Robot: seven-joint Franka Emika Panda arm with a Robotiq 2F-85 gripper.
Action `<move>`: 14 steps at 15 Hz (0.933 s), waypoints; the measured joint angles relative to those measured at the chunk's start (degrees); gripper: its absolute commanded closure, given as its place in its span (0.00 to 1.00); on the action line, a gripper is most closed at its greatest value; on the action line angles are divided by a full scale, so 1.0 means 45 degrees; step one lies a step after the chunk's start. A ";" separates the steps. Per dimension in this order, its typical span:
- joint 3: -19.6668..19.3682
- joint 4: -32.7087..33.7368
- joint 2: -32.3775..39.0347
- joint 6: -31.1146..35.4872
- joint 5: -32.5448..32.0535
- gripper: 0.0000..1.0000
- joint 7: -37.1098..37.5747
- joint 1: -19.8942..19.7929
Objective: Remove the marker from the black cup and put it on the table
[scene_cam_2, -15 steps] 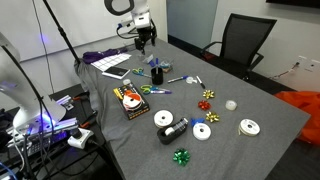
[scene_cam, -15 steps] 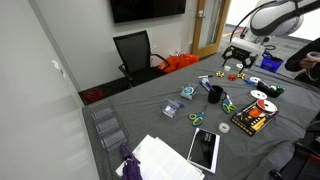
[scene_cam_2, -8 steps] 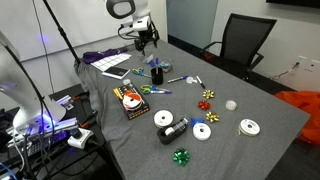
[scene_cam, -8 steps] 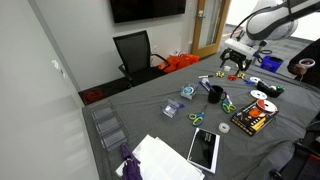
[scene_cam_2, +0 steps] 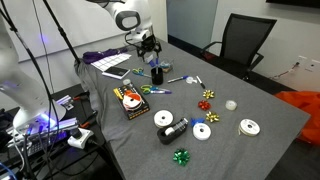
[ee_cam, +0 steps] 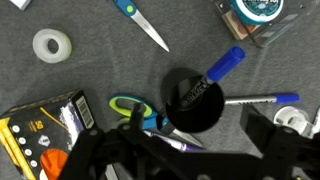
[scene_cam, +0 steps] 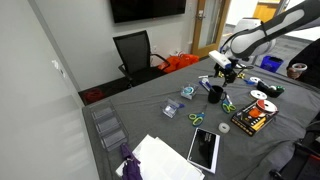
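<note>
The marker's blue cap (ee_cam: 228, 64) is clear of the black cup's rim and within the width of my open fingers. My gripper should keep moving toward the marker and close there.
The black cup (ee_cam: 195, 100) stands on the table (ee_cam: 90, 70), which has a dark grey cloth. A marker (ee_cam: 224, 63) with a blue cap leans out of the cup's upper right rim. The cup also shows in both exterior views (scene_cam: 214, 95) (scene_cam_2: 157, 75), with the marker's blue tip (scene_cam_2: 156, 66) sticking up. My gripper (ee_cam: 195, 140) is open and empty, its fingers spread on either side just below the cup in the wrist view. In both exterior views the gripper (scene_cam: 223, 70) (scene_cam_2: 150, 49) hovers a little above and beside the cup.
Around the cup lie green-handled scissors (ee_cam: 132, 106), a purple pen (ee_cam: 172, 141), a blue-capped pen (ee_cam: 258, 100), blue scissors (ee_cam: 140, 24), a tape roll (ee_cam: 52, 44) and an orange-black box (ee_cam: 40, 125). A tablet (scene_cam: 205, 148), papers (scene_cam: 160, 158) and more tape rolls (scene_cam_2: 202, 131) lie farther off.
The arm has swung in and come down towards the black cup, from farther out over the table. The gripper stays open. The cup and marker have not moved.
</note>
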 measured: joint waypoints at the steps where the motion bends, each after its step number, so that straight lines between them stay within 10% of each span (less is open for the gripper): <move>1: 0.0026 0.0174 0.0254 0.0037 0.0213 0.00 0.0407 0.0053; 9: 0.0099 0.1399 0.1743 0.1298 0.1323 0.00 0.2013 0.0074; 10: 0.0082 0.1477 0.1903 0.1499 0.1318 0.25 0.2119 0.0074; 14: 0.0029 0.1621 0.2449 0.2152 0.1306 0.47 0.2199 0.0075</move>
